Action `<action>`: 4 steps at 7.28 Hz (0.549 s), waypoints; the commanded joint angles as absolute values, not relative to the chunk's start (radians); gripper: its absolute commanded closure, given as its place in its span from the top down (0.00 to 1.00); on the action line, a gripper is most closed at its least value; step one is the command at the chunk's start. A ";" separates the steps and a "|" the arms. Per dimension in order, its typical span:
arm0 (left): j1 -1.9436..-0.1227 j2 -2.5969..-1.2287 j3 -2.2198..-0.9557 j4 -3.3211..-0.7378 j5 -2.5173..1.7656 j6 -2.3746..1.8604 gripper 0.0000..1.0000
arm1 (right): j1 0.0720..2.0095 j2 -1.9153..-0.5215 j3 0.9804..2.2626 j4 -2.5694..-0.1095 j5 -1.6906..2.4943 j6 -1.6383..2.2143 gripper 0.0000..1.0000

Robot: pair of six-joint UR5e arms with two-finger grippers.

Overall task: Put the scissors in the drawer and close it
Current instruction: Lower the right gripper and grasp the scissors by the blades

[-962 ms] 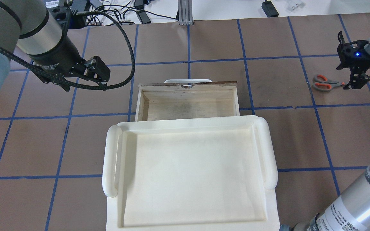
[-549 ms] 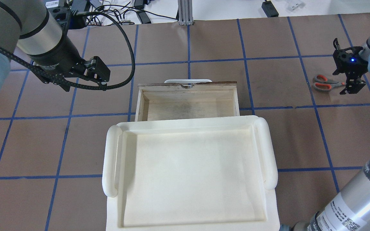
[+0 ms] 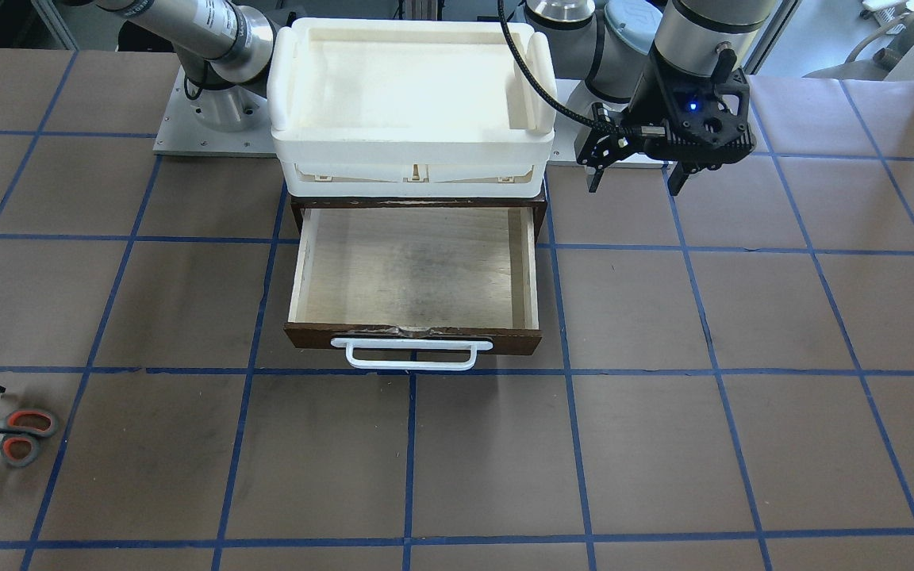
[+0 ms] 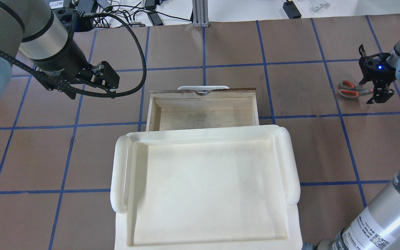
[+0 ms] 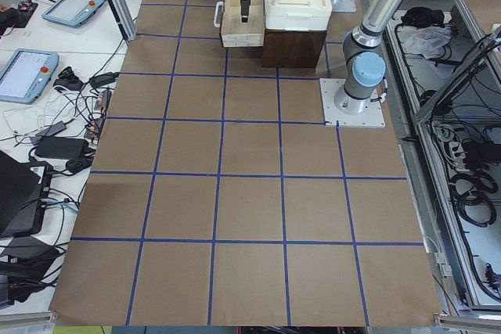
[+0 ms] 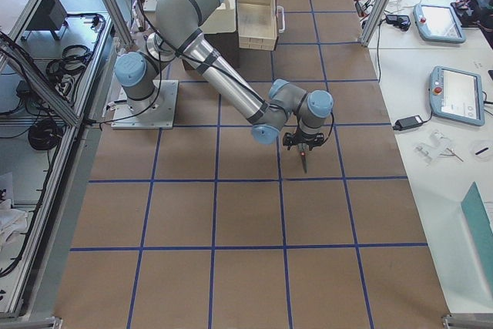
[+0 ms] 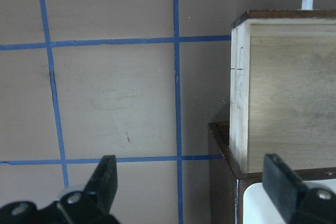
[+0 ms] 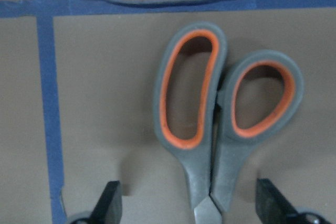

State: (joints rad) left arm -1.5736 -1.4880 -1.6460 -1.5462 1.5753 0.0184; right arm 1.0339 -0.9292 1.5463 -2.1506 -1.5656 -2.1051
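I expect the scissors to stay closed when I lift and carry them by the neck, because the grey handles already meet along it.
The scissors, grey handles lined in orange-red, lie flat on the brown table at the far right; they also show in the front view and fill the right wrist view. My right gripper is open and low over them, one finger on each side of the neck below the handles, touching nothing. The drawer stands pulled out and empty, its pale plywood floor bare, white bar handle on the dark front. My left gripper is open and empty, left of the drawer.
A white plastic tray sits on top of the dark cabinet behind the open drawer. Blue tape lines grid the brown table. Cables and a metal post lie past the far edge.
My right gripper has come down a little and now straddles the scissors. The left arm, drawer and scissors have not moved.
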 commanded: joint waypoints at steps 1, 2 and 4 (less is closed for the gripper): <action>-1.574 -1.488 -1.646 -1.546 1.575 0.018 1.00 | 1.034 -0.930 1.546 -2.152 -1.566 -2.128 0.36; -1.574 -1.488 -1.646 -1.546 1.575 0.018 1.00 | 1.034 -0.930 1.546 -2.152 -1.566 -2.163 0.05; -1.574 -1.488 -1.646 -1.546 1.575 0.018 1.00 | 1.034 -0.933 1.543 -2.154 -1.566 -2.219 0.00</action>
State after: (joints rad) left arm -1.5738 -1.4880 -1.6460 -1.5463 1.5754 0.0184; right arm 1.0339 -0.9308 1.5444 -2.1525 -1.5661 -2.1825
